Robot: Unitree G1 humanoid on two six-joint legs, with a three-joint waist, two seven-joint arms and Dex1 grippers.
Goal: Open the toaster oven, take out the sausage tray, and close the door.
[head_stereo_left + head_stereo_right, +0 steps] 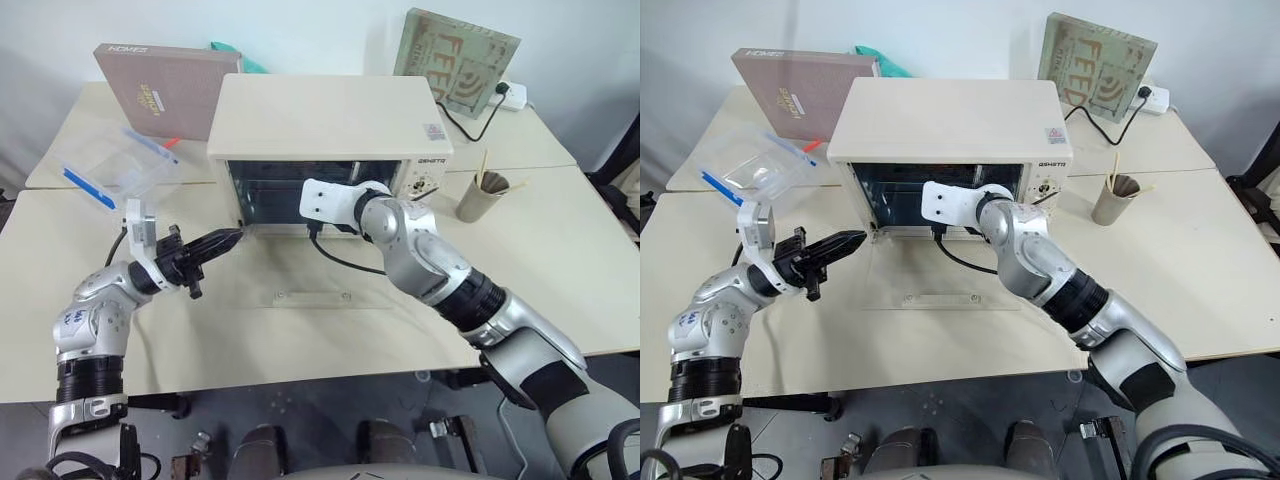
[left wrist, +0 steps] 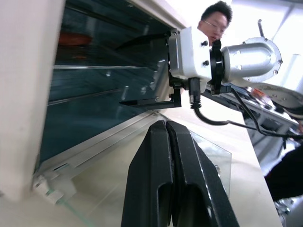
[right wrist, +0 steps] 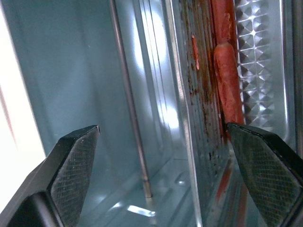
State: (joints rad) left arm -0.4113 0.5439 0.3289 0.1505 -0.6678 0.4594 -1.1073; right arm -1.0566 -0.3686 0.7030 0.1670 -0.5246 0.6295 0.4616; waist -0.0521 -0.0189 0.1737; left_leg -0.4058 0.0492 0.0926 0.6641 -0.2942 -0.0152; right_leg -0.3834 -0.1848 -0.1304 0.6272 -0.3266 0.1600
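Note:
My right gripper should close on the near rim of the silver sausage tray (image 3: 201,106) before it pulls, because the rim is still loose between its open fingers.
The cream toaster oven (image 1: 320,115) stands at the back middle of the table. Its glass door (image 1: 395,296) is folded down flat on the tabletop, with the bar handle (image 1: 315,296) toward me. My right gripper (image 3: 162,126) is open and reaches into the oven mouth. Its fingers straddle the near rim of the silver sausage tray (image 3: 255,71), without touching it. A red sausage (image 3: 227,80) lies on the tray's ridged, greasy base. My left gripper (image 1: 232,239) is shut on nothing and hovers just outside the oven's left front corner, pointing toward the opening.
A brown flat box (image 1: 165,90) leans behind the oven's left side. A clear blue-edged container (image 1: 115,165) sits at the left. A paper cup with sticks (image 1: 483,195) stands right of the oven, and a green board (image 1: 455,60) behind. A person (image 2: 215,19) is beyond the table.

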